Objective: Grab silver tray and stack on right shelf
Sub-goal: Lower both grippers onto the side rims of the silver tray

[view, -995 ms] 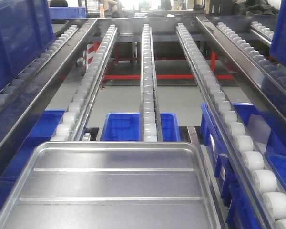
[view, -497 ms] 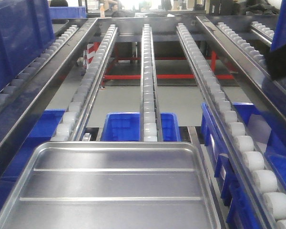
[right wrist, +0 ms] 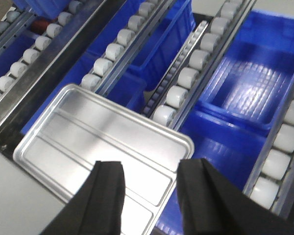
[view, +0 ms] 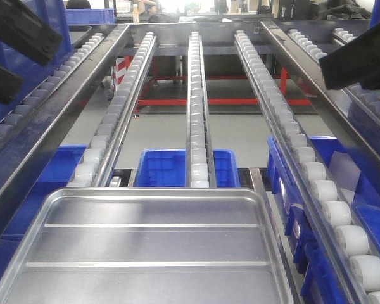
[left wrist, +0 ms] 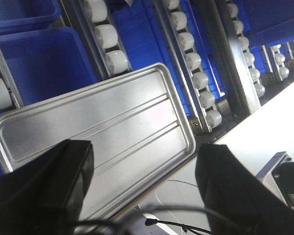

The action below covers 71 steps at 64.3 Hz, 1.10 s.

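My gripper should expect more of the middle roller lane and blue bin hidden underneath, since both go out of sight beneath the silver tray's far edge.
The silver tray lies flat at the near end of a rack of white-roller lanes running away from me. Its two long ridges show. My left gripper hangs high at the upper left, my right gripper high at the upper right. In the left wrist view the left gripper is open above the tray near its right end. In the right wrist view the right gripper is open above the tray. Neither touches it.
Blue bins sit under the roller lanes, and a tall blue bin stands on the left lane. Steel side rails flank the lanes. Pale floor and loose cables lie beyond the tray's near edge.
Both grippers have come into the front view, the left at the upper left corner and the right at the upper right edge. The tray has not moved.
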{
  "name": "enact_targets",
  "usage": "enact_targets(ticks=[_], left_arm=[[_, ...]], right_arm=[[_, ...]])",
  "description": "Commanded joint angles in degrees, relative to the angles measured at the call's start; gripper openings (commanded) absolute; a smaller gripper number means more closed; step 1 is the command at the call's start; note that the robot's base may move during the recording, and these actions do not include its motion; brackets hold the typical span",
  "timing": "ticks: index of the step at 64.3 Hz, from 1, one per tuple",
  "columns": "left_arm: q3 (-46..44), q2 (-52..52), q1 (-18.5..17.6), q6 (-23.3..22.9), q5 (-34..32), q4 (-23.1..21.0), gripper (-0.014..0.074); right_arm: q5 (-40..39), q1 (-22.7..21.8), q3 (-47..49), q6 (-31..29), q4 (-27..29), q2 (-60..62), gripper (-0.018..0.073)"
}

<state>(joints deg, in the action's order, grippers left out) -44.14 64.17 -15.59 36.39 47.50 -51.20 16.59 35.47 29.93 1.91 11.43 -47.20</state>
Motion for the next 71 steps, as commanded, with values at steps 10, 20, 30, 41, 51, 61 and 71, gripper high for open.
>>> enact_targets(ticks=[10, 20, 30, 41, 51, 61, 71], left_arm=[[-1.8, 0.2, -0.3, -0.9, -1.2, -1.0, 0.0345], [-1.8, 0.2, -0.3, -11.9, -1.5, 14.7, 0.0337], [-1.8, 0.2, -0.7, -20.6, -1.5, 22.9, 0.0337], [-2.0, 1.1, -6.3, -32.7, -1.8, 32.6, 0.0337], [-4.6, 5.2, -13.5, -46.2, -1.8, 41.7, 0.0337], [-5.8, 9.6, -18.1, -55.4, -5.5, 46.3, 0.0337], [-5.8, 13.1, -18.5, -57.4, -7.9, 47.0, 0.0336]], right_arm=[[13.8, 0.0, 11.4, 2.1, 2.4, -12.3, 0.0384], [18.1, 0.0, 16.3, 6.8, 1.6, -21.2, 0.0384], [17.8, 0.0, 18.1, 15.4, -5.2, -26.2, 0.0384], [17.5, 0.0, 18.1, 24.4, -11.4, -29.5, 0.0384], [15.7, 0.0, 18.1, 25.5, -11.4, -31.5, 0.0384], [14.8, 0.0, 18.1, 26.4, -11.4, -33.3, 0.0384], [12.9, 0.0, 18.1, 26.4, -11.4, -34.5, 0.0384]])
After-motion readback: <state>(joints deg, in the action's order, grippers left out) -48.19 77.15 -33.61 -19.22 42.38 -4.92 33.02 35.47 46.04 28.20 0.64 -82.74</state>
